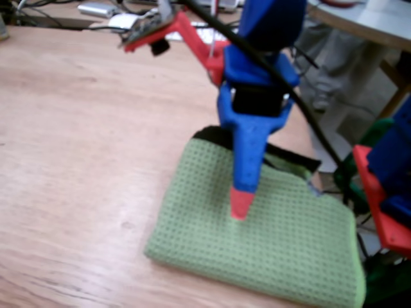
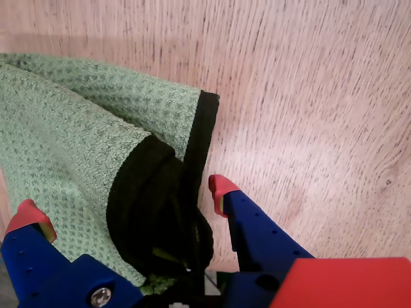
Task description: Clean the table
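The green waffle cloth [image 1: 276, 240] will stay folded and hang down around my gripper when I lift it, because the black edge [image 1: 293, 158] shows layers lying on top of each other.
A folded green waffle cloth [image 1: 276, 247] with a black edge lies on the light reddish-brown wooden table [image 1: 83, 128] near its right edge. My blue gripper with red tips [image 1: 239, 206] points down onto the cloth's middle. In the wrist view the gripper [image 2: 125, 202] is open. Its fingertips [image 2: 221, 189] stand on either side of the cloth's [image 2: 64, 141] bunched black hem, with bare table [image 2: 308, 96] to the right. I cannot tell whether the tips touch the cloth.
A round grey-white table [image 1: 366, 19] stands at the back right. Another red and blue arm part [image 1: 385, 199] sits at the right edge. Cables and devices [image 1: 103, 9] lie along the back. A black cable [image 1: 308, 122] runs down beside my arm.
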You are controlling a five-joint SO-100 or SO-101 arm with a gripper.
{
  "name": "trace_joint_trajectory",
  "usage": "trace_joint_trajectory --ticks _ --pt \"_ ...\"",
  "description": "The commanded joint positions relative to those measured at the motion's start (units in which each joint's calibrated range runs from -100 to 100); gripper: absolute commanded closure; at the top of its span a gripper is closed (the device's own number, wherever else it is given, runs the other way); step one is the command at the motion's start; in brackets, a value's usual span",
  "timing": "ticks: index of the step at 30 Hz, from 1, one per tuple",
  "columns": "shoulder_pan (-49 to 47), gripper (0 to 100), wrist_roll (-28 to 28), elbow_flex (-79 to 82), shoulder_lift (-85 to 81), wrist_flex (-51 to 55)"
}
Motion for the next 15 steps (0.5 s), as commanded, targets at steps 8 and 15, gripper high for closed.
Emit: trace_joint_trajectory --ticks 8,15 --pt "-1.54 49 0.83 -8.62 10.03 -0.59" --pt "-1.37 94 4.64 -12.20 12.77 -0.51"
